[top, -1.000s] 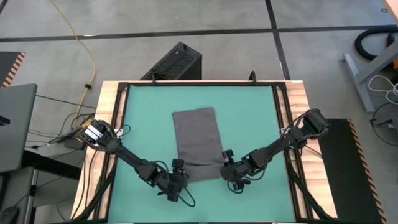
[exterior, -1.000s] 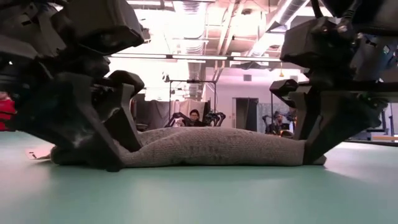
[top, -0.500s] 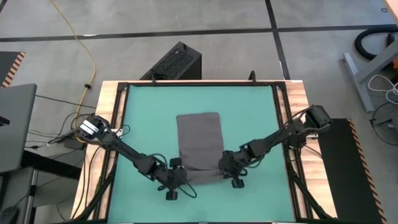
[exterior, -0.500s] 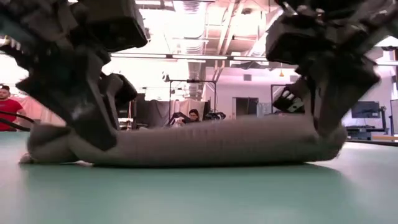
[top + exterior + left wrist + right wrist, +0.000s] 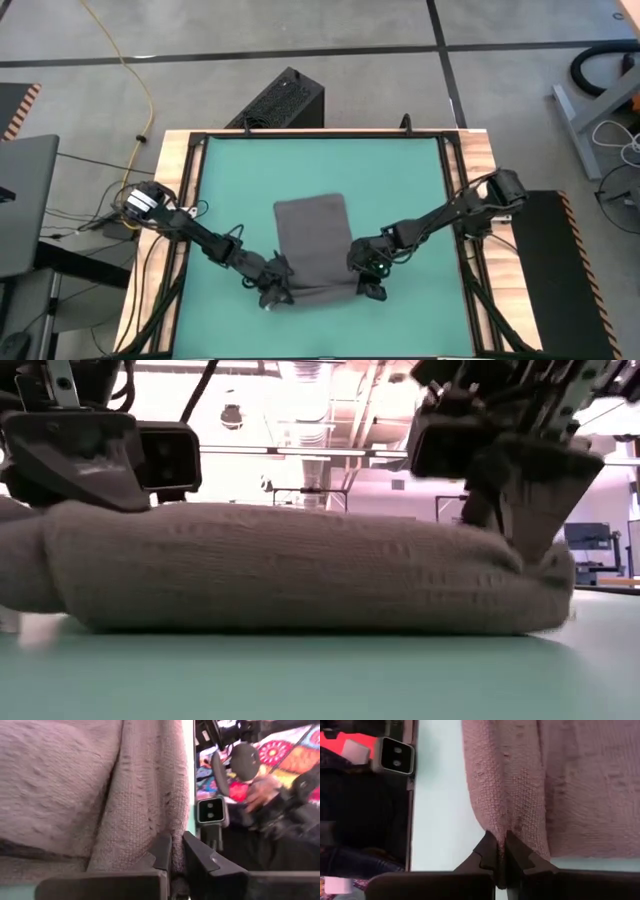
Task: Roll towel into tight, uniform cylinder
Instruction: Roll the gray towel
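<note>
I should open my left gripper, which is pinching the roll's end [image 5: 95,555], then move it inward and press down the middle [image 5: 310,565] of the roll, because that part is bulging unheld.
The dark grey towel [image 5: 312,245] lies on the green mat [image 5: 230,180], its far part flat. Its near edge is bunched into a thick roll [image 5: 290,570] that fills the low view. My left gripper [image 5: 278,292] is shut on the roll's left end. My right gripper [image 5: 362,283] is shut on the roll's right end. In the low view the left gripper [image 5: 100,455] sits above the roll's left part, and the right gripper [image 5: 520,490] comes down onto its right end. My left gripper pinches a fold of cloth at the towel's near-left corner [image 5: 172,827] between its two fingers. It comes in from the table's left, slanting down, along the roll; how many layers I cannot tell. The roll's underside rests on the mat. My right gripper pinches a raised fold at the towel's near-right corner [image 5: 502,822] between its two fingers. It comes in from the table's right, slanting down, along the roll. The cloth puckers into a ridge at the fingertips, and the rest of the towel lies on the mat.
The low-view camera [image 5: 212,810] stands at the table's near edge, close to both grippers. The wooden table border [image 5: 175,200] frames the mat. A black box [image 5: 285,100] stands on the floor beyond the far edge. Bare mat lies on both sides of the towel and beyond it.
Both grippers have moved in toward the towel's near corners and shut on them. The near edge has risen from a low ridge into a thick roll. The whole towel has slid a little toward the table's near edge.
</note>
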Robot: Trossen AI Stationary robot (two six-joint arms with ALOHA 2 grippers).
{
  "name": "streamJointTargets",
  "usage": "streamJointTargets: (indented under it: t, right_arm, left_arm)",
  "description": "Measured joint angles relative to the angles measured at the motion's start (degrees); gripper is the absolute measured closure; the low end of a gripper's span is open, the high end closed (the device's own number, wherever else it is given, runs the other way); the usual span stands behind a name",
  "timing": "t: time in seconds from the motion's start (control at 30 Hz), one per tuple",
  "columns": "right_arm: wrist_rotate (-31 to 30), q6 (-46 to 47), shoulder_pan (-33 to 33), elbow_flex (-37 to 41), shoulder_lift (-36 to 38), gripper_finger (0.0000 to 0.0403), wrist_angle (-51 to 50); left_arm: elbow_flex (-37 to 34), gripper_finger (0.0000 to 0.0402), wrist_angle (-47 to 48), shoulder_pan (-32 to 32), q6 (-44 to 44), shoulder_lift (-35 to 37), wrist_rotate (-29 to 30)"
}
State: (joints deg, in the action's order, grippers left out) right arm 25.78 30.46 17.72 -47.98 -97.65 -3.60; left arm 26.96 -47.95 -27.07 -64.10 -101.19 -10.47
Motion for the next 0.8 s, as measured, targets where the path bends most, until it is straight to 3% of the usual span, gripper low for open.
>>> streamJointTargets:
  t: [0.13,0.3,0.57,0.67,0.8]
  right_arm:
    - [2.11,1.62,-1.93,0.08,-3.44,0.0375,1.82]
    - [5.2,2.66,-4.61,0.08,-6.33,0.0375,3.01]
    - [6.76,2.7,-6.53,0.16,-6.11,0.0374,3.67]
    - [7.38,2.68,-7.23,0.17,-6.16,0.0374,3.67]
    - [7.87,2.7,-8.24,0.17,-6.16,0.0374,3.75]
  left_arm:
    - [-0.29,0.0362,-0.45,0.91,-3.12,0.18,-0.54]
    - [-0.21,0.0328,1.62,2.24,-2.88,0.33,-6.52]
    - [-0.65,0.0329,5.58,2.5,1.9,6.0,-10.19]
    - [-0.57,0.0338,8.41,2.58,4.22,12.05,-8.07]
    - [0.13,0.035,16.05,1.87,10.75,20.33,-0.74]
